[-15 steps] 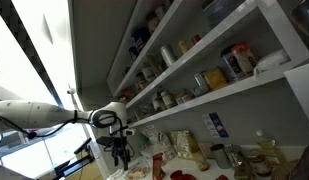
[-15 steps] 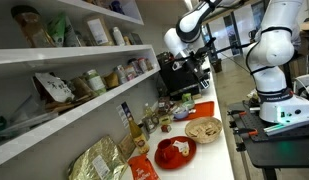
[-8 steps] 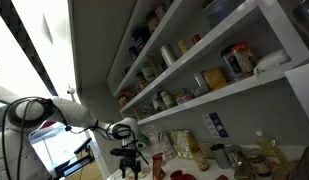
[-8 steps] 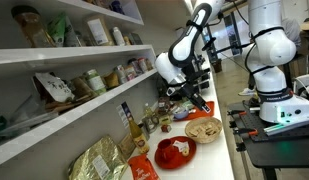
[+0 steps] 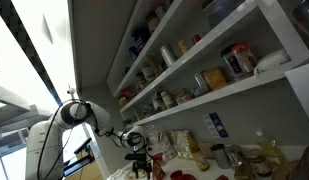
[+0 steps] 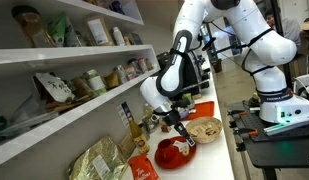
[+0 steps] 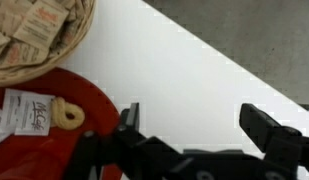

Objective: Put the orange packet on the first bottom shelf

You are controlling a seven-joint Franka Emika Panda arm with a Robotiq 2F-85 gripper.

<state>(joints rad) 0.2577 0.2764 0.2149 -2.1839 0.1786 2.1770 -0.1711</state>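
Observation:
Next, my gripper moves its open fingers from over empty white counter (image 7: 189,100) beside the red plate outward past it toward the orange packet (image 6: 142,167) near the gold foil bag.
My gripper (image 7: 194,118) is open and empty, its two black fingers spread over the bare white counter. In both exterior views it hangs low over the counter (image 6: 180,127) (image 5: 142,167), just beside the red plate. A red-orange flat packet (image 6: 142,169) lies at the near end of the counter below the shelves, apart from the gripper; it looks like the orange packet. The first bottom shelf (image 6: 66,122) is the lowest white plank and carries jars and bags; it also shows in an exterior view (image 5: 226,93).
A red plate (image 7: 54,150) holds a white packet and a ring biscuit. A wicker basket (image 7: 79,40) of sachets stands beside it. A gold foil bag (image 6: 97,160), bottles and jars crowd the counter under the shelves. Higher white shelves hold more jars.
The arm has swung along the counter and come down, from near the far end to just beside the red plate and basket. The gripper stays open.

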